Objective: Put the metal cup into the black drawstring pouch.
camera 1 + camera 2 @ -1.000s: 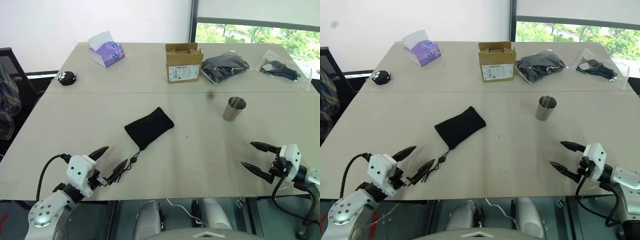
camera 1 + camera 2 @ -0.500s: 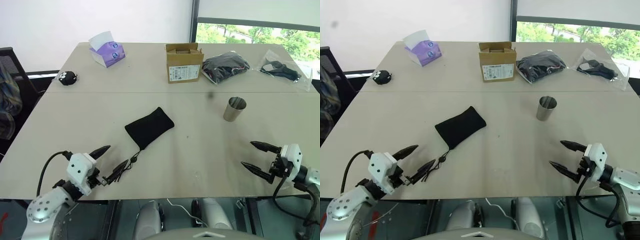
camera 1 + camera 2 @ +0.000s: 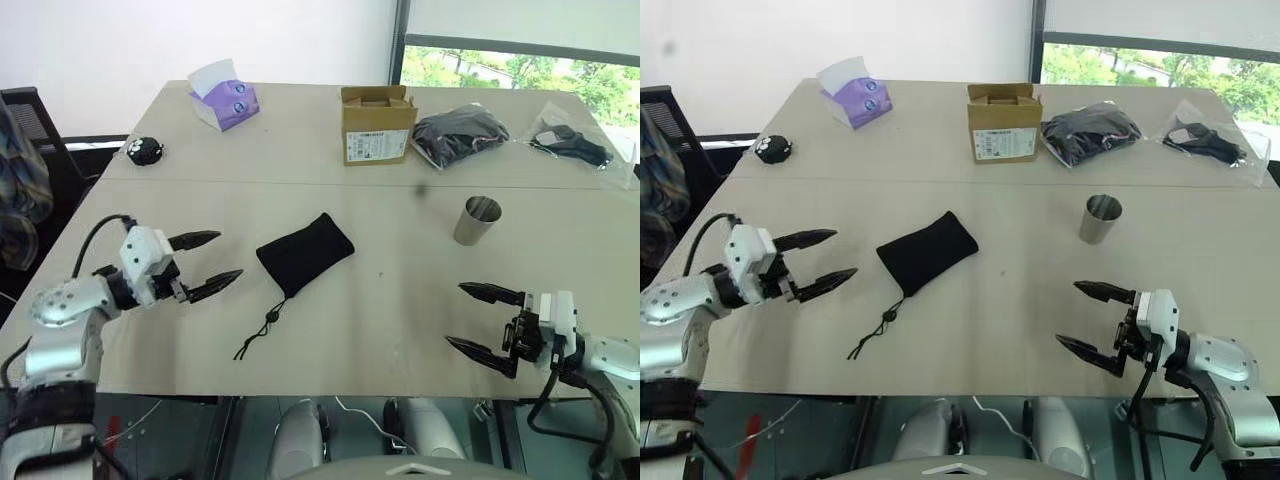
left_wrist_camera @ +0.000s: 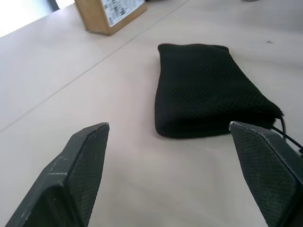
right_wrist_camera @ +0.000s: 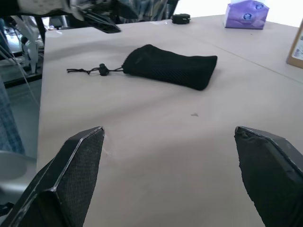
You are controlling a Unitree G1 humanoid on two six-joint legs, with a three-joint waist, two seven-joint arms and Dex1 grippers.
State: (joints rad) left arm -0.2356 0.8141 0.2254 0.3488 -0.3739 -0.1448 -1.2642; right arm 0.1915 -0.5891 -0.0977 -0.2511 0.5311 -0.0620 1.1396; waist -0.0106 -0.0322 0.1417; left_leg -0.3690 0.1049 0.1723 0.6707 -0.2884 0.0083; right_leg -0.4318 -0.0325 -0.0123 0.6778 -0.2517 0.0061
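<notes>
My left gripper will have the black drawstring pouch (image 3: 305,256) crease and droop around it when I lift the pouch, because the slack mesh (image 4: 206,94) sags toward its near edge.
The black drawstring pouch (image 3: 304,252) lies flat in the middle of the table, its cord and toggle (image 3: 262,328) trailing toward the near edge. The metal cup (image 3: 477,220) stands upright to the pouch's right, farther back. My left gripper (image 3: 212,262) hovers open just left of the pouch, pointing at it; the left wrist view has the pouch (image 4: 203,90) straight ahead between the fingers. My right gripper (image 3: 478,318) is open near the front right edge, well short of the cup, aimed left toward the pouch (image 5: 170,66).
At the back stand a cardboard box (image 3: 378,124), a purple tissue box (image 3: 226,98), a small round black toy (image 3: 144,150), and two clear plastic bags of black items (image 3: 462,133) (image 3: 578,143). A seam (image 3: 300,184) crosses the table behind the pouch.
My left gripper has risen from the near edge and moved forward to the pouch's left side. My right gripper has shifted left and a little up. The camera view has also shifted.
</notes>
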